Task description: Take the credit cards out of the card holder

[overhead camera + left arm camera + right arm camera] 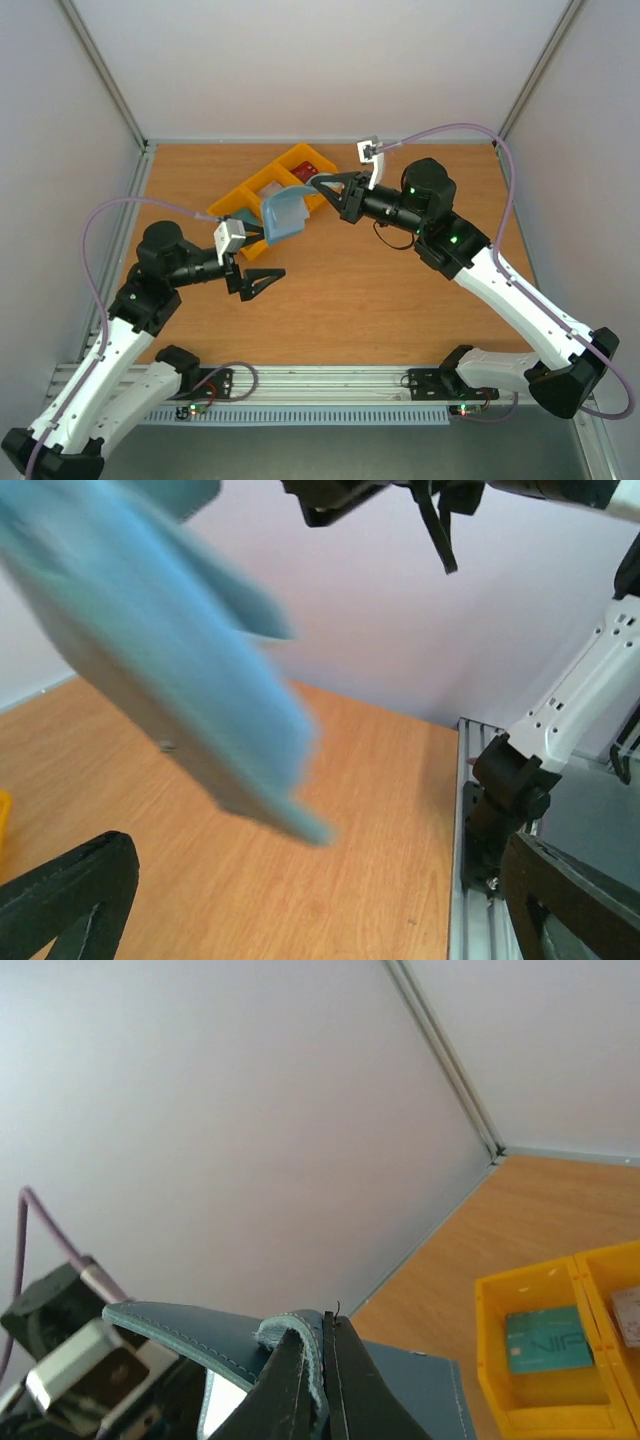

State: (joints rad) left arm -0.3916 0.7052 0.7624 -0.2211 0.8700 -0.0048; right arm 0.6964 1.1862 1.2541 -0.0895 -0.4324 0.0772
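Note:
Next, I take the hanging end [284, 220] with my left gripper before my right gripper regrips the cover, because the card holder hangs from my right gripper by its curled flap [311, 187].
The dusty-blue card holder [283, 215] hangs open above the table, with my right gripper [325, 185] shut on its upper edge. In the right wrist view the jaws [322, 1360] pinch a stitched flap of the card holder [420, 1390]. My left gripper [262, 260] stands open just below and left of the card holder, with nothing between its fingers. In the left wrist view the card holder [150, 650] is a blur above the wide-open fingers [60, 900]. A teal-green card [545, 1340] lies in a yellow bin compartment, a whitish card [628, 1308] in the neighbouring one, and a red card [308, 165] in the far compartment.
The yellow bins [262, 185] stand in a diagonal row behind the card holder, at the back middle of the wooden table [400, 300]. Grey walls close in the back and sides. The right arm's base [510, 780] and a metal rail sit at the table's near edge.

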